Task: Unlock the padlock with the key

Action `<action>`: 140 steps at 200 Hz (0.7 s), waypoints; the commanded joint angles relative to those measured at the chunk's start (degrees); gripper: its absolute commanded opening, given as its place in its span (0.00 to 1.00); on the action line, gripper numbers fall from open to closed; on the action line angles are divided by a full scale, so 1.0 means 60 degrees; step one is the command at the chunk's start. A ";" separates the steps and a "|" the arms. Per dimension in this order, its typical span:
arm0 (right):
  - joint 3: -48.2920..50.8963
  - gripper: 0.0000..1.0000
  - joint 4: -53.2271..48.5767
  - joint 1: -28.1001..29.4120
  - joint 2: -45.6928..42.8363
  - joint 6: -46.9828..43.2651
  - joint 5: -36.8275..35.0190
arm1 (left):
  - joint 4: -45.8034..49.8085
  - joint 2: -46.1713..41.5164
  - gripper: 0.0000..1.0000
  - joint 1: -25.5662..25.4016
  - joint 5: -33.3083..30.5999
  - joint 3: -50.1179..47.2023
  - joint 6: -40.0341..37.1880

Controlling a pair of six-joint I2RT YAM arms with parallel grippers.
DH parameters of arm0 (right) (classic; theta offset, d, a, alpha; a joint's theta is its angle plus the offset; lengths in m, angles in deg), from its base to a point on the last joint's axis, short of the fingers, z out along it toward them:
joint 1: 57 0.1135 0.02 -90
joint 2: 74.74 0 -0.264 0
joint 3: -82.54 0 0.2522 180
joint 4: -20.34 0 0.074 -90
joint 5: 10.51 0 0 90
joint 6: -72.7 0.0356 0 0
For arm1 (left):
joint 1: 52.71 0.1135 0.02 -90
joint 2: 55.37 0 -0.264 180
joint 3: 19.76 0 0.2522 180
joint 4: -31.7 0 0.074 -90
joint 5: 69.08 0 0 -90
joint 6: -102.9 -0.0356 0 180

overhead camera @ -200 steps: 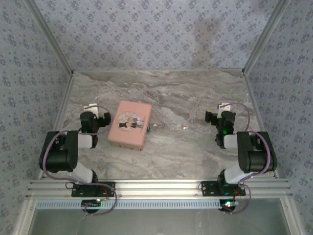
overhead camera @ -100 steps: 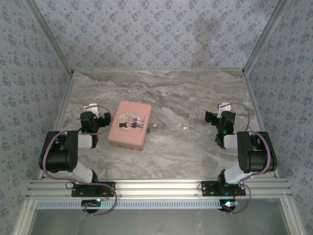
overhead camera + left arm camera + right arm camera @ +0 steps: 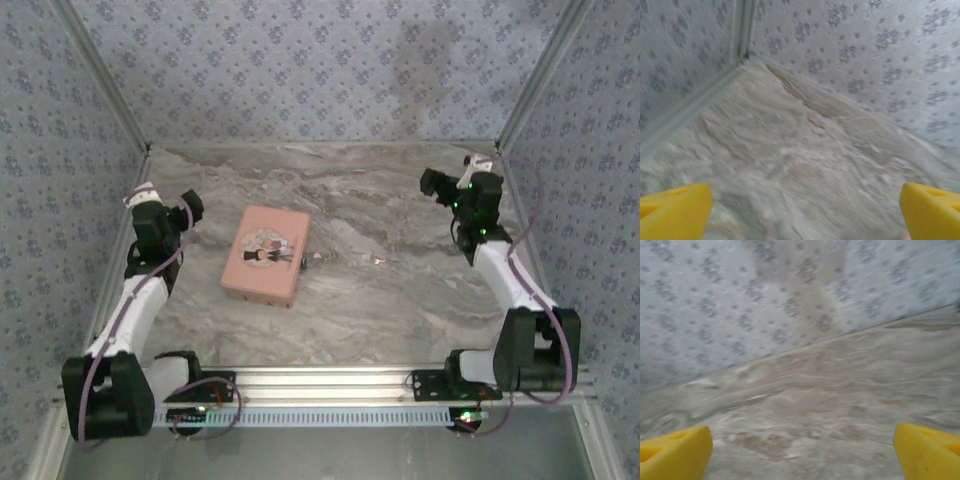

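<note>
The padlock (image 3: 305, 262) faces along the rail. My right gripper keeps moving to the pink box's free back corner (image 3: 307, 213) until its fingers can turn the box.
The padlock (image 3: 306, 262) is a tiny grey piece hanging at the right side of a pink box (image 3: 265, 255) in the top view. The key (image 3: 378, 260), a pale sliver, lies on the marble a short way right of it. My left gripper (image 3: 193, 207) is raised left of the box, well apart from it. In the left wrist view my left gripper (image 3: 805, 210) is open, its yellow fingertips (image 3: 672, 210) wide over bare marble. My right gripper (image 3: 432, 182) is up near the back right, beyond the key. In the right wrist view my right gripper (image 3: 802, 450) is open with nothing between its fingertips (image 3: 927, 450).
Patterned walls (image 3: 300, 70) close in the marble table (image 3: 400, 310) at the back and both sides. An aluminium rail (image 3: 320, 385) runs along the near edge, by the arm bases. The left wrist view faces the back left corner (image 3: 742, 55).
Both arms have unfolded from their tucked pose: the left gripper swung up and to the back left, the right gripper up and toward the back. Box, padlock and key have not moved.
</note>
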 commanded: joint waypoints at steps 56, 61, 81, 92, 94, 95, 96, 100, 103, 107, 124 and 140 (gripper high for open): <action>-0.4140 0.93 -0.3550 0.2730 0.3795 0.0141 0.3027 | 0.6190 -0.3578 0.92 -0.3858 -0.0307 -0.1090 0.3956; -0.4354 0.93 -0.3626 0.2887 0.4020 0.0136 0.3045 | 0.6357 -0.3686 0.92 -0.4104 -0.0350 -0.1195 0.4135; -0.5180 0.93 -0.3877 0.3302 0.4950 0.0256 0.3373 | 0.6382 -0.3846 0.92 -0.4910 -0.0363 -0.1586 0.4837; -0.5689 0.93 -0.4079 0.3516 0.5464 0.0304 0.3544 | 0.5996 -0.3797 0.92 -0.5252 -0.0315 -0.1804 0.5085; -0.5775 0.93 -0.4108 0.3560 0.5552 0.0306 0.3568 | 0.5911 -0.3782 0.92 -0.5308 -0.0315 -0.1829 0.5132; -0.5813 0.93 -0.4128 0.3577 0.5596 0.0301 0.3580 | 0.5878 -0.3770 0.93 -0.5344 -0.0315 -0.1839 0.5157; -0.5862 0.93 -0.4145 0.3593 0.5640 0.0299 0.3593 | 0.5839 -0.3764 0.93 -0.5369 -0.0322 -0.1858 0.5184; -0.6019 0.93 -0.4228 0.3666 0.5813 0.0297 0.3654 | 0.5664 -0.3701 0.93 -0.5476 -0.0319 -0.1922 0.5275; -0.6158 0.93 -0.4265 0.3724 0.5936 0.0284 0.3691 | 0.5528 -0.3641 0.93 -0.5559 -0.0314 -0.1965 0.5348; -0.6340 0.93 -0.4337 0.3795 0.6123 0.0275 0.3750 | 0.5343 -0.3531 0.93 -0.5650 -0.0304 -0.2012 0.5462; -0.7194 0.91 -0.4768 0.4055 0.6872 0.0228 0.4098 | 0.4534 -0.2872 0.93 -0.6041 -0.0211 -0.2069 0.5570; -0.7897 0.90 -0.5109 0.4277 0.7496 0.0216 0.4400 | 0.3917 -0.2203 0.94 -0.6149 -0.0271 -0.2037 0.5439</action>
